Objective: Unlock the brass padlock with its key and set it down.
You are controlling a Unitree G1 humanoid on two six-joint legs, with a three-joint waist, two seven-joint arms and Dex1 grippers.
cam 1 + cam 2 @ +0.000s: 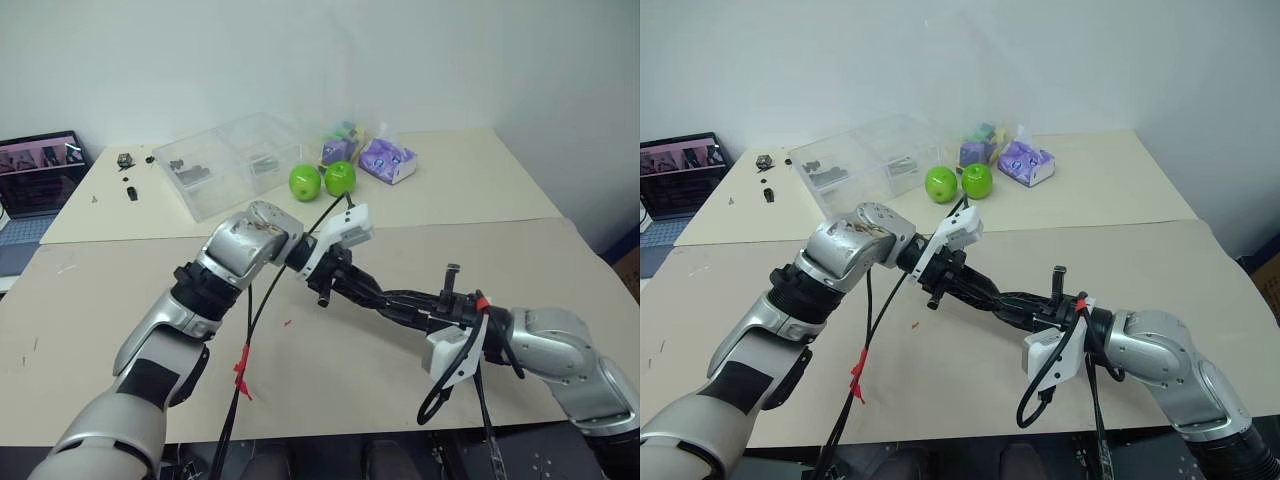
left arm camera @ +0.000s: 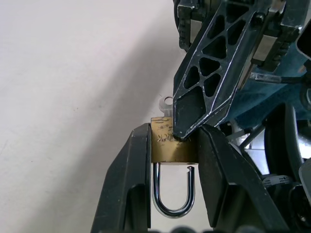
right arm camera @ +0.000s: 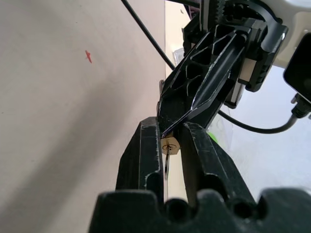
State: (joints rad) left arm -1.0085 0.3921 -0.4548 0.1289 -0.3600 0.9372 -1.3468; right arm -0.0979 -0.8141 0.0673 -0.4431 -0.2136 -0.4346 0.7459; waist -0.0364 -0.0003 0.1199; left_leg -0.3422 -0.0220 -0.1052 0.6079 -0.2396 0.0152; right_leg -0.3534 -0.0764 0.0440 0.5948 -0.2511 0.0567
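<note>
My left gripper should leave the padlock's body to my right gripper, move away and swing the shackle open (image 2: 190, 175), because the shackle (image 2: 173, 212) hangs between my left gripper's fingers.
The small brass padlock (image 2: 167, 150) is pinched by its body between the two fingers of my left gripper (image 2: 172, 141), held in the air above the beige table (image 1: 120, 300). Its silvery shackle (image 2: 171, 208) hangs out toward the wrist, and one leg's end stands a little clear of the body. The key (image 2: 166, 102) sticks out of the opposite face, its holed head showing. My right gripper (image 3: 170, 133) (image 1: 395, 300) comes in from the right, tip to tip with the left gripper, and is shut on the padlock (image 3: 170, 144)'s body, beside the key (image 3: 166, 170).
Two green apples (image 1: 322, 181) lie on the far table beside a clear plastic box (image 1: 225, 160) and a purple packet (image 1: 387, 160). A laptop (image 1: 35, 170) stands at the far left. Black cables with red tape (image 1: 243, 370) hang under the left arm.
</note>
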